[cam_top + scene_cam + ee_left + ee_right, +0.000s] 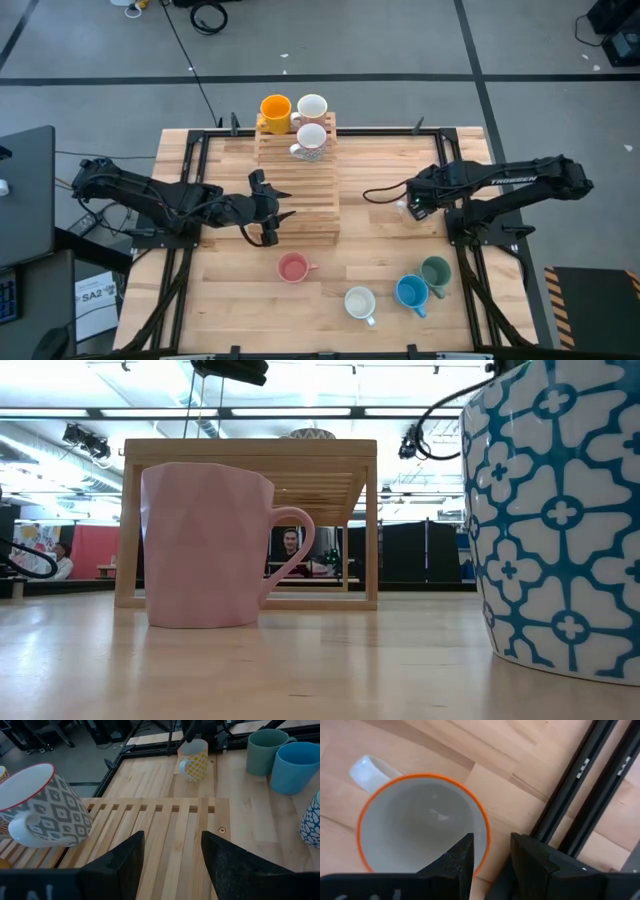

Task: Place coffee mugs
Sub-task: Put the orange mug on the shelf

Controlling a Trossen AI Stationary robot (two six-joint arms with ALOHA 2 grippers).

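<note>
I keep lowering my right gripper, as its open fingers straddle the orange rim [488,832] across from the white handle, until they are on both sides of the mug's side [482,857], and then close them.
My right gripper [492,852] points down, open, over a yellow-patterned mug with an orange rim [420,820], which stands upright on the table right of the rack [195,760]. One finger [462,857] is over the opening and the other [535,862] out past the rim, both still above it, opposite the white handle [370,772]. My left gripper [172,855] hovers open over the slatted wooden rack [300,190], holding nothing. An orange mug [276,110], a white mug [312,106] and a grey-patterned mug [42,805] stand on the rack's far steps.
Near the table's front edge stand a pink mug [293,267], a blue-and-white patterned mug [360,302], a blue mug [412,292] and a green mug [436,272]. Black frame rails [590,795] run close beside my right gripper. Bare tabletop lies between the rack and the front mugs.
</note>
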